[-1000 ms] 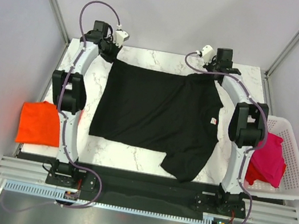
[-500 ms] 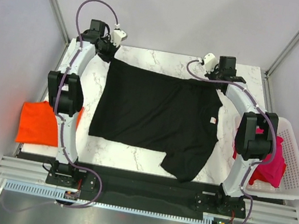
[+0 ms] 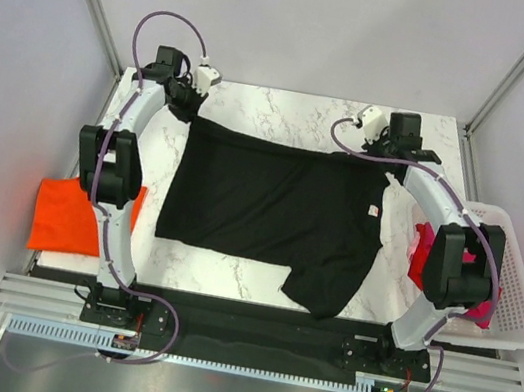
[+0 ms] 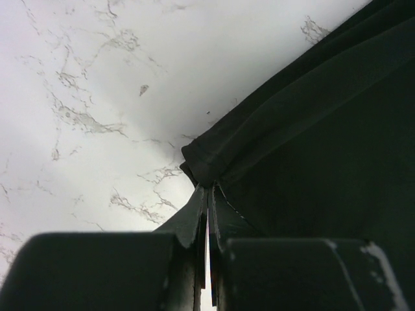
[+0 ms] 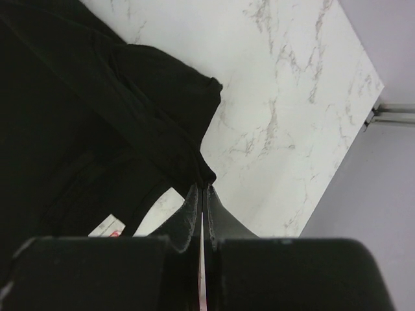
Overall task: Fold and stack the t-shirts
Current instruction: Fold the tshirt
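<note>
The black t-shirt's near sleeve (image 3: 323, 296) reaches the table's front edge, so both my grippers should lay the t-shirt's far edge (image 3: 261, 142) down, regrip and drag the t-shirt away.
A black t-shirt (image 3: 271, 203) lies spread on the marble table, with a small white neck label (image 3: 374, 212) near its right side. My left gripper (image 3: 193, 115) is shut on the shirt's far left corner (image 4: 204, 170). My right gripper (image 3: 389, 168) is shut on its far right edge (image 5: 202, 173). Both corners are lifted and the cloth is stretched between them. An orange t-shirt (image 3: 66, 215) lies folded at the table's left edge. A magenta-pink t-shirt (image 3: 473, 294) sits in the basket, partly hidden by my right arm.
A white slatted plastic basket (image 3: 512, 301) stands off the table's right edge. Bare marble table (image 3: 288, 104) shows behind the shirt and at the front left (image 3: 209, 268). Grey walls and frame posts close in the back and sides.
Both grippers have pulled the shirt's far edge toward the near side. The right arm's elbow has swung outward over the basket. The far edge now hangs taut between them.
</note>
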